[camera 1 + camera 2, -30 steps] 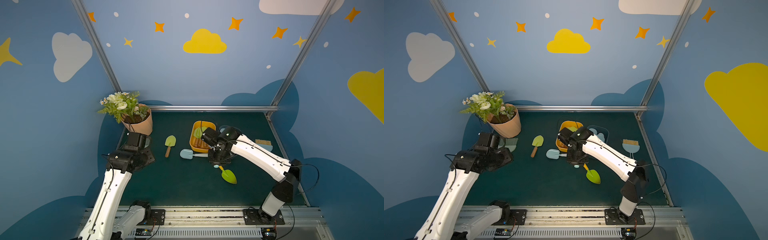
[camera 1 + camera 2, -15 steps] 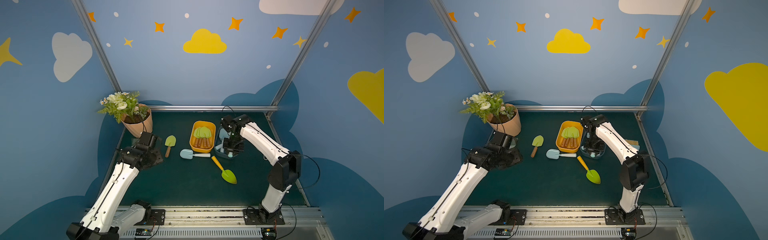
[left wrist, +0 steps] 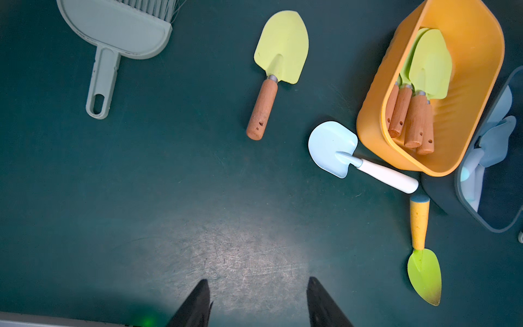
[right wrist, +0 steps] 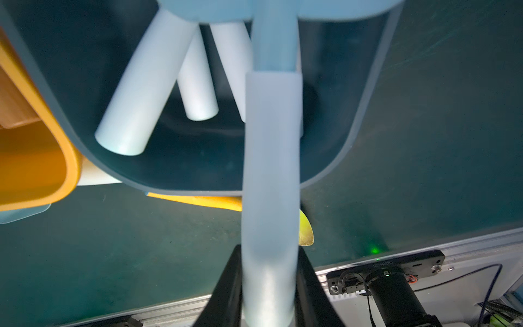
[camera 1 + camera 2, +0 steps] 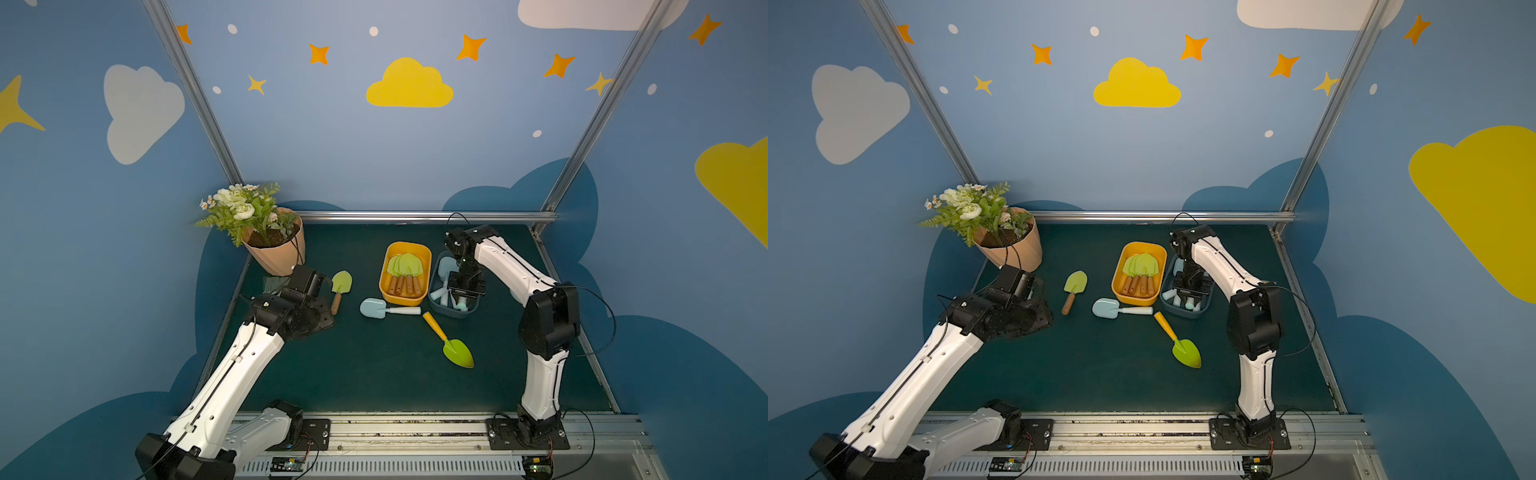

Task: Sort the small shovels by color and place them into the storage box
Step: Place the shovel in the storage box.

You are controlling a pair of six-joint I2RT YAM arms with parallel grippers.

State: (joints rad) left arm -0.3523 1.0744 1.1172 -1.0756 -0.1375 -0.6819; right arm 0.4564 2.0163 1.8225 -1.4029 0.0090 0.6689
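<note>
The light blue shovel [image 4: 272, 125] is lined up lengthwise over the dark blue storage box [image 4: 196, 155], so my right gripper should keep lowering it until the shovel's handle is inside, then let go.
My right gripper [image 4: 268, 254] is shut on the pale handle of a light blue shovel [image 4: 270, 141]. It holds the shovel over the dark blue storage box [image 5: 451, 312], where other light blue shovels [image 4: 147, 85] lie. The orange storage box [image 5: 401, 300] beside it holds several green shovels [image 5: 407, 264]. Three shovels lie loose on the mat: a green one with a brown handle [image 3: 278, 56], a light blue one [image 3: 332, 147] and a green one with an orange handle [image 3: 423, 269]. My left gripper [image 3: 257, 283] hangs open and empty above bare mat, short of the brown-handled shovel.
A potted plant [image 5: 276, 253] stands at the back left corner. A grey-green brush [image 3: 119, 31] lies beside it, near my left arm. Blue walls close in three sides, and a metal rail [image 5: 415, 428] runs along the front edge.
My right arm carried the light blue shovel from the middle of the mat to over the dark blue box. My left arm moved right toward the brown-handled green shovel.
</note>
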